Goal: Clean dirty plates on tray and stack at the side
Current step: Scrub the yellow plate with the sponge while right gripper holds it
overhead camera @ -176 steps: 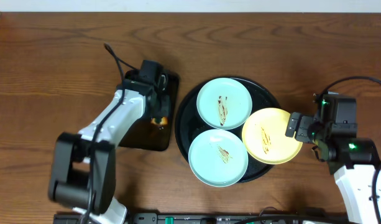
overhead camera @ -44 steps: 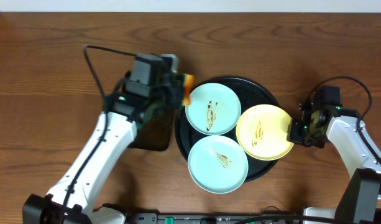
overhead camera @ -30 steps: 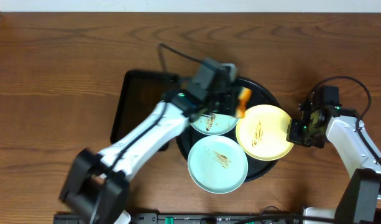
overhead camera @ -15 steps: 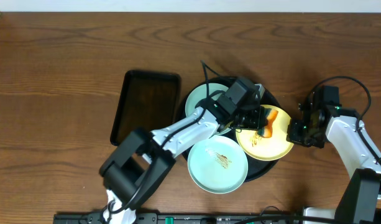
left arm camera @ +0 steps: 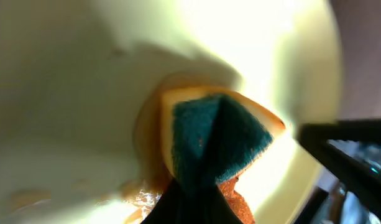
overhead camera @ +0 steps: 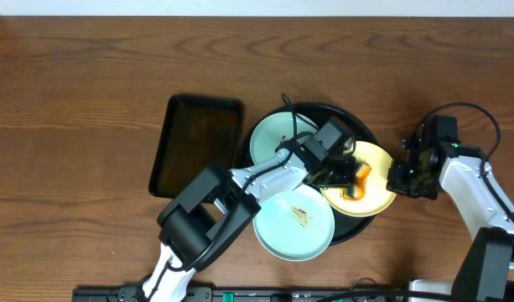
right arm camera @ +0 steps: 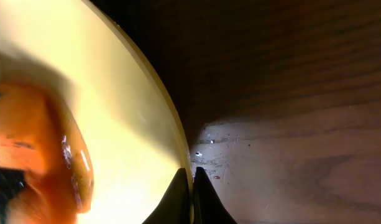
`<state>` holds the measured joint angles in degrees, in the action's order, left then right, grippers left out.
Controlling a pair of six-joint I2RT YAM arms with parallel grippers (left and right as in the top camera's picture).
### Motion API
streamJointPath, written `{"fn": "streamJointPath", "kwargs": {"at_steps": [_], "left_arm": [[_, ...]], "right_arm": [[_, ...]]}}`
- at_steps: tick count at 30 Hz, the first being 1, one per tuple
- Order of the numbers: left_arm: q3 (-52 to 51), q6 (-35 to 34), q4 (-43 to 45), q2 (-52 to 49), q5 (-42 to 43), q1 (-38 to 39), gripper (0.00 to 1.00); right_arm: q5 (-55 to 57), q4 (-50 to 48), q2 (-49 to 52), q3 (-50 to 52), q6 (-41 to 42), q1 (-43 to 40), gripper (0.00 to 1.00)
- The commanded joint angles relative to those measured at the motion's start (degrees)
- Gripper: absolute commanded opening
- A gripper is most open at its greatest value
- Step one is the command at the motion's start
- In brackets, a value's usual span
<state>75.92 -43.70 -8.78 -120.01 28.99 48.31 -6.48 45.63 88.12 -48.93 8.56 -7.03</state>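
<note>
My left gripper has the sponge, and brown spots (left arm camera: pixel 30 198) are on the yellow plate behind the sponge. Next, my left gripper pulls the sponge back over the spots toward the plate's inner rim (overhead camera: pixel 328 194).
The round black tray (overhead camera: pixel 360 127) holds three plates. A mint-green plate (overhead camera: pixel 269 138) lies at the back and another, with brown smears (overhead camera: pixel 294 220), at the front. The pale yellow plate (overhead camera: pixel 376 195) overhangs the tray's right rim. My left gripper (overhead camera: pixel 350 178) (left arm camera: pixel 199 190) is shut on an orange sponge with a green scouring face (left arm camera: pixel 215 134), pressed onto the yellow plate (left arm camera: pixel 72 93). My right gripper (overhead camera: pixel 401 178) (right arm camera: pixel 191 177) is shut on that plate's right rim (right arm camera: pixel 134 118). The sponge (right arm camera: pixel 35 137) shows orange in the right wrist view.
A rectangular black tray (overhead camera: pixel 198 144) lies left of the round tray. My left arm stretches across the back mint plate and the round tray. Bare wood tabletop (overhead camera: pixel 458 92) (right arm camera: pixel 289 155) surrounds the right arm.
My left arm swung from the rectangular tray across the plates with the sponge, which has slid slightly toward the front on the yellow plate. The right gripper closed on the rim.
</note>
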Motion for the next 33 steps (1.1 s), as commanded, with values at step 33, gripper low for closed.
{"fn": "streamJointPath", "kwargs": {"at_steps": [33], "left_arm": [[3.6,14.7,-0.9,-1.5,-18.9,1.2,0.07]], "right_arm": [[1.0,0.4,0.4,0.5,-0.3,0.5,0.01]]}}
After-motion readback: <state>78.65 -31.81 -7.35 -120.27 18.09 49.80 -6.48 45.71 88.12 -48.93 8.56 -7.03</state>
